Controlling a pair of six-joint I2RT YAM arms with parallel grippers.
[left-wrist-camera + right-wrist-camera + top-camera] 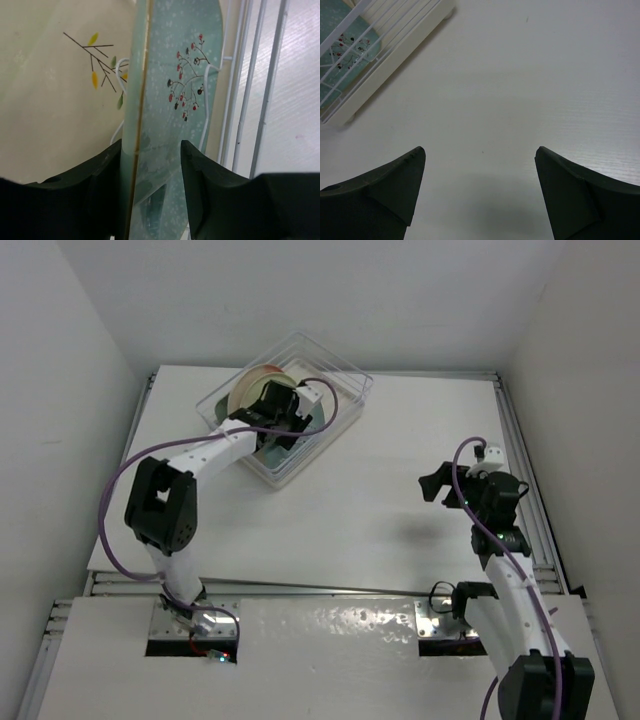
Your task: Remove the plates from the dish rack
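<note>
A finger of the robot's left gripper is against the mint-green plate's rim (pixel 131 167), so next the left gripper opens wider, centres its fingers over the plate's rim (pixel 137 137), then closes and lifts.
The clear dish rack (pixel 345 380) stands at the back left of the table. My left gripper (pixel 275 405) is down inside it. In the left wrist view its jaws (pixel 151 142) straddle the rim of an upright mint-green plate (pixel 170 65) with a berry sprig. The left finger touches the rim and the right finger stands a little off the plate's face. A cream-yellow plate (pixel 50 100) stands just behind it. Round cream plates (pixel 250 388) show beside the gripper. My right gripper (pixel 432 485) is open and empty over bare table (pixel 480 150).
White wire bars (pixel 240 100) of the rack run right of the mint-green plate. The right wrist view shows the rack's corner (pixel 395 55) with a mint-green plate (pixel 345 45) inside. White walls close in on the table on both sides and at the back.
</note>
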